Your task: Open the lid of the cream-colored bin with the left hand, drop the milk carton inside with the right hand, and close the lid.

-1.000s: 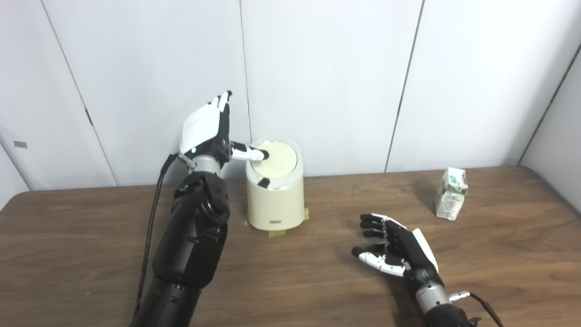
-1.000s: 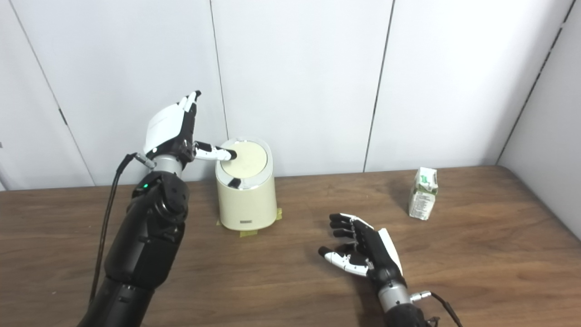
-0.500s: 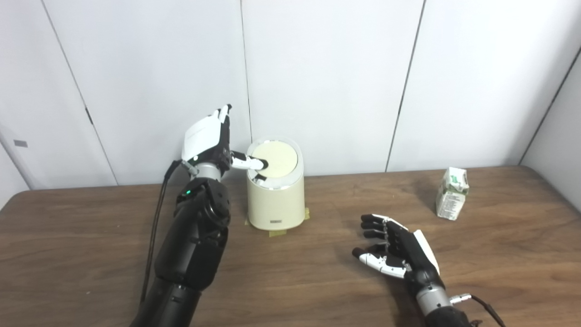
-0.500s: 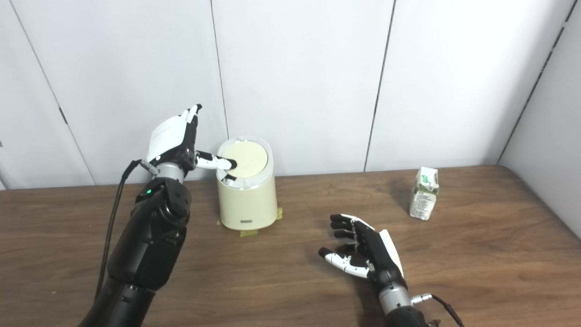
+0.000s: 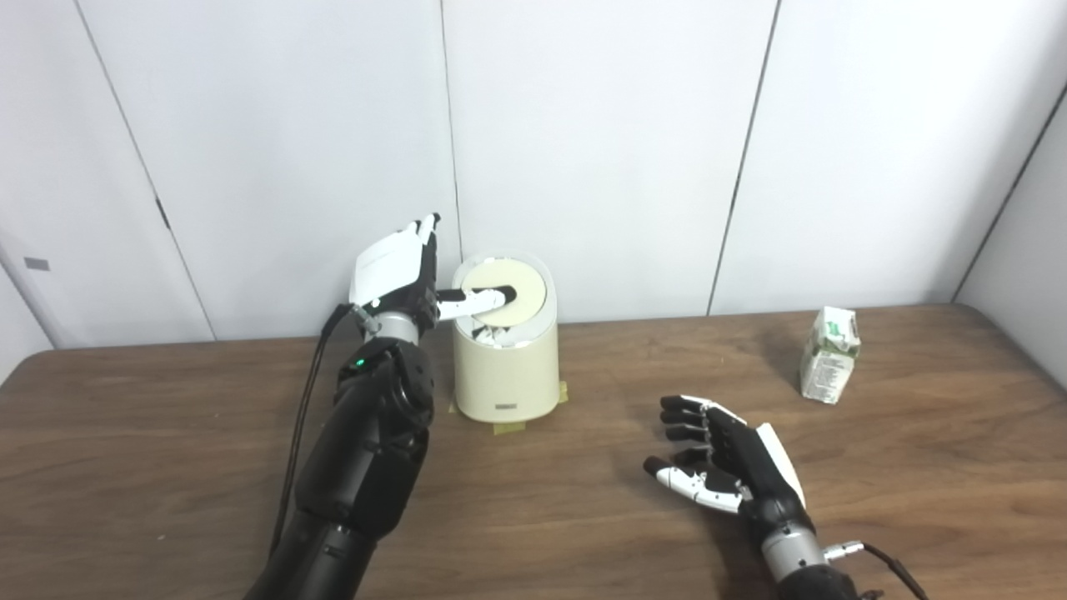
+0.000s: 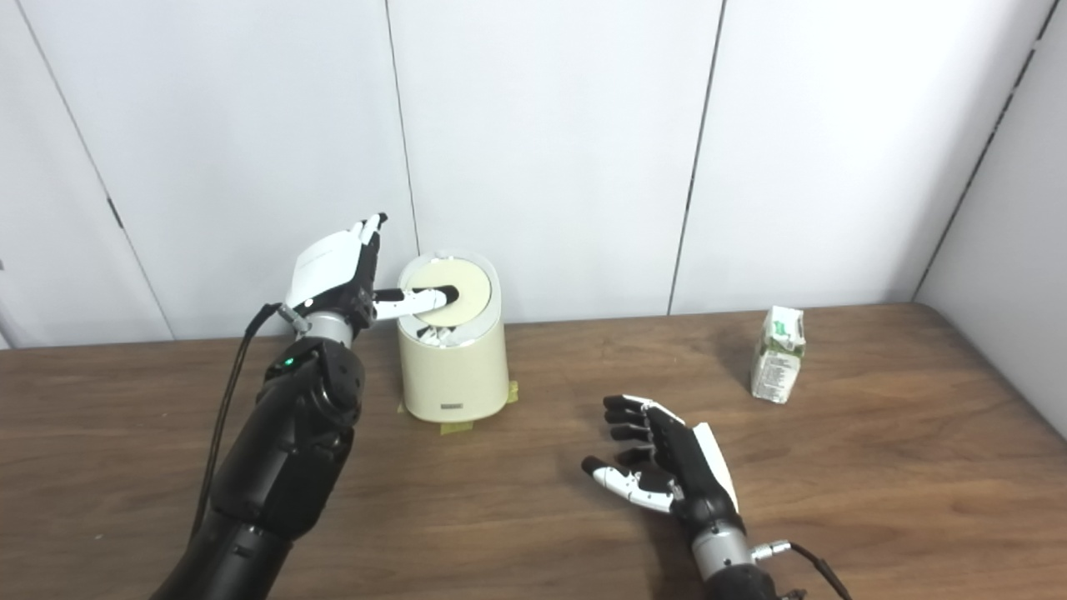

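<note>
The round lid (image 5: 526,291) sits sunk inside the bin's rim (image 5: 537,328), so it will swing up toward the wall and stay upright when I open it.
The cream-colored bin (image 5: 506,375) stands at the back of the table near the wall. Its round lid (image 5: 521,296) lies flat on top. My left hand (image 5: 398,275) is raised just left of the bin, fingers apart and pointing up, with its thumb resting across the lid. It holds nothing. The milk carton (image 5: 829,355), white with green print, stands upright at the far right of the table. My right hand (image 5: 725,462) hovers open, palm toward the left, low over the table's middle, well short of the carton.
Yellow tape (image 5: 508,427) marks the bin's base on the brown wooden table (image 5: 167,467). White wall panels rise right behind the bin. The table's right corner lies just beyond the carton.
My left hand has dropped lower and shifted right, and its thumb has slid farther across the lid toward its middle. The right hand has barely moved.
</note>
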### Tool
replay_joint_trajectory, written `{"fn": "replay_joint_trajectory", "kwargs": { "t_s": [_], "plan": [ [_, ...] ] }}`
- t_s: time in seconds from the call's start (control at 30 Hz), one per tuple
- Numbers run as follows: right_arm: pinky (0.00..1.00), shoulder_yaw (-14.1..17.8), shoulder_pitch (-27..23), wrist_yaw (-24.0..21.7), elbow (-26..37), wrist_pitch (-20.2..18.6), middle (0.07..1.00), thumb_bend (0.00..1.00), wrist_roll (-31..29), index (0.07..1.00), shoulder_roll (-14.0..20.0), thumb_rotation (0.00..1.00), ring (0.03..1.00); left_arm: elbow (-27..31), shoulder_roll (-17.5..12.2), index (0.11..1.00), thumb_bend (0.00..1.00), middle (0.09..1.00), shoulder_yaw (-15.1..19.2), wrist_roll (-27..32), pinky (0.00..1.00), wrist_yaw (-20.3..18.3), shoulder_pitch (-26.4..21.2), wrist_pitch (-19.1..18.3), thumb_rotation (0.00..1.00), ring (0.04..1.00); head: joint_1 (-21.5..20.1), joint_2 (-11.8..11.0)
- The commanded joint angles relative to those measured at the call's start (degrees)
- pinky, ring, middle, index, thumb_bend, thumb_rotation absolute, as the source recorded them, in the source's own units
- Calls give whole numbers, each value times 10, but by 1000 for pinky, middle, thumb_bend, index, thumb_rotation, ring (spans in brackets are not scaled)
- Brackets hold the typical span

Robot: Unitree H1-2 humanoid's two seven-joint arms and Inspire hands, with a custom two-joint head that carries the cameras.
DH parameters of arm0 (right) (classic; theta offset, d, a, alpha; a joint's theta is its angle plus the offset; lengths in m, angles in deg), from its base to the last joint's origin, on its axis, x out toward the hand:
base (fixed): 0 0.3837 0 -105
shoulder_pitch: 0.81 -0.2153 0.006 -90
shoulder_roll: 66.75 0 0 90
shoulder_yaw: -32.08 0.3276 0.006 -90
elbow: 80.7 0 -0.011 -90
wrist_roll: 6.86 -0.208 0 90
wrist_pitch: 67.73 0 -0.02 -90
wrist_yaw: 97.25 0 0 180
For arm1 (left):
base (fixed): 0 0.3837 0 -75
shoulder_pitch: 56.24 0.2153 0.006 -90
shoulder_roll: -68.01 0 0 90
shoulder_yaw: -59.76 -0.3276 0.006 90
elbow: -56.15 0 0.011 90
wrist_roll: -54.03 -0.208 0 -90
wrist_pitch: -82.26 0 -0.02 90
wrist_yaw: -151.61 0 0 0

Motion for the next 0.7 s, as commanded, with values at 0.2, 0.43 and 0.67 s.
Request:
{"fn": "replay_joint_trajectory", "kwargs": {
  "t_s": [0.2,0.43,0.67],
  "plan": [
    [669,-13,24,-25,-14,-69,735,302,9,732,-11,103,718,6,-11,1000,935,1000,-18,-20,1000,26,-48,3,417,1000,-1,3],
    [672,-19,23,-27,-6,-80,734,300,20,730,-10,107,721,-9,-40,1000,1000,1000,-77,-75,1000,52,-59,4,230,1000,-3,5],
    [673,-13,25,-29,0,-88,734,307,14,731,-15,130,720,-14,-78,1000,1000,1000,-145,-137,1000,59,-69,7,183,1000,1,6]
  ]
}}
